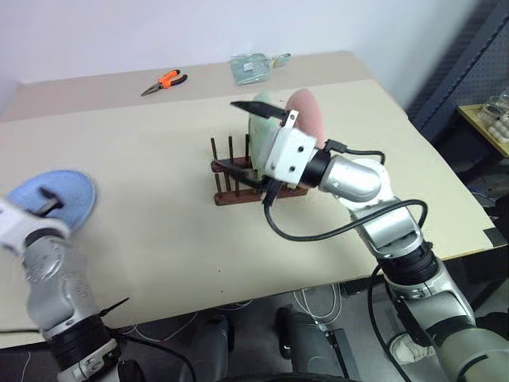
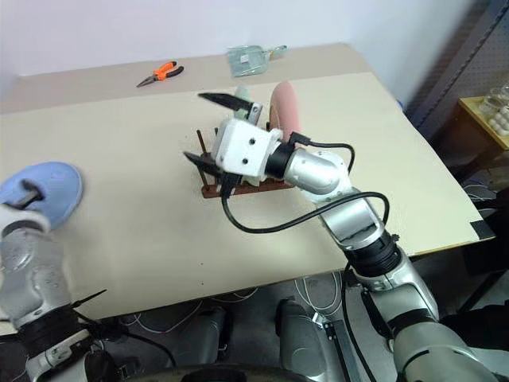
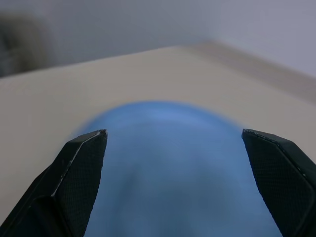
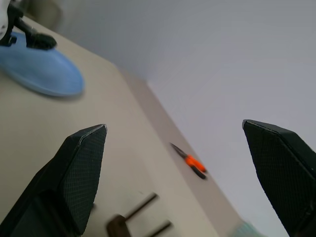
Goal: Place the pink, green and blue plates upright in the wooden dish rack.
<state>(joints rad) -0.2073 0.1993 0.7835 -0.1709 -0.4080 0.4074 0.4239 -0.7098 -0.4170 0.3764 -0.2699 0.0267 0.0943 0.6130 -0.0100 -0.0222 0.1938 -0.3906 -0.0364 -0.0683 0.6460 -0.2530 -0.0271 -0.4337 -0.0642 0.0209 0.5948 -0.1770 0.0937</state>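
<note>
The blue plate (image 1: 74,196) is lying flat, a long way from my right gripper at the rack, so my left gripper needs to pick it up by its rim (image 1: 79,222) and pass it over.
The wooden dish rack (image 1: 238,181) stands mid-table. In it the pink plate (image 1: 308,111) and the green plate (image 1: 258,134) stand upright, the green one partly hidden by my right hand. My right gripper (image 1: 261,148) hovers open just left of those plates, above the rack's free pegs, with nothing between its fingers (image 4: 81,163). The blue plate (image 1: 62,193) lies flat at the table's left side. My left gripper (image 3: 173,143) is open over its near edge, one black finger (image 1: 49,200) showing above the plate; I cannot tell if it touches.
Orange-handled pliers (image 1: 165,80) and a clear green dustpan (image 1: 254,66) lie near the table's far edge. A side table with small items (image 1: 489,115) stands beyond the right edge. Bare tabletop (image 1: 151,207) stretches between the blue plate and the rack.
</note>
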